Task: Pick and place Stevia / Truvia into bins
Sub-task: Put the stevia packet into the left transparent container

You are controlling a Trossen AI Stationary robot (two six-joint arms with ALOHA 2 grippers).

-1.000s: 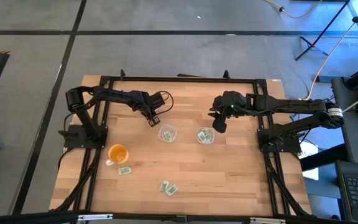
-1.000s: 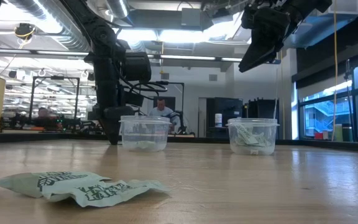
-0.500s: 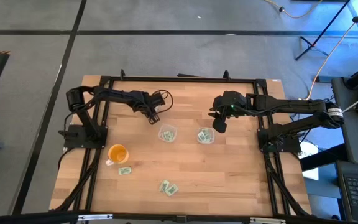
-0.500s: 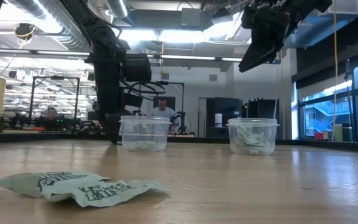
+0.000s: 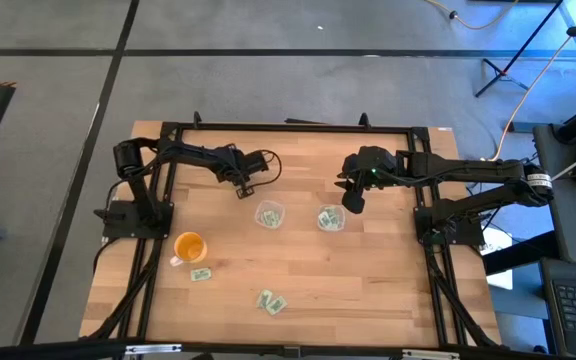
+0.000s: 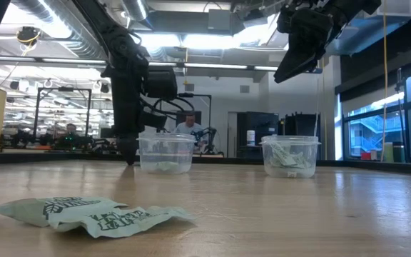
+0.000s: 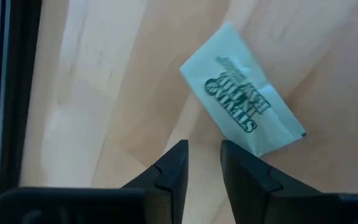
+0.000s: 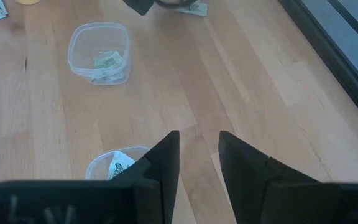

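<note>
The Stevia packet [image 7: 241,90] by my left gripper is off to one side of the gap between the fingers. Next, I open the fingers wider and center them on the packet's near end [image 7: 266,129].
A green and white Stevia packet [image 7: 241,115] lies flat on the wood just ahead of my left gripper [image 7: 202,149], which is open by a narrow gap and low over the table's far-left part [image 5: 245,186]. The fingers do not touch the packet. Two clear bins [image 5: 269,214] [image 5: 330,218] stand mid-table with packets inside. My right gripper [image 5: 353,200] hangs high above the right bin [image 8: 117,165], narrowly open and empty. More packets lie near the front [image 5: 271,301] and beside the cup [image 5: 200,273].
An orange cup [image 5: 189,246] stands on the table's left side, near the loose packet. A black frame [image 5: 288,127] rims the table. Bare wood stretches between the bins and the near edge. People show in the room behind in the low view.
My left arm has shifted a little toward the far edge and its wrist has tipped more upright, with the fingertips staying low by the table beside the left bin. The right arm, bins and packets have kept still.
</note>
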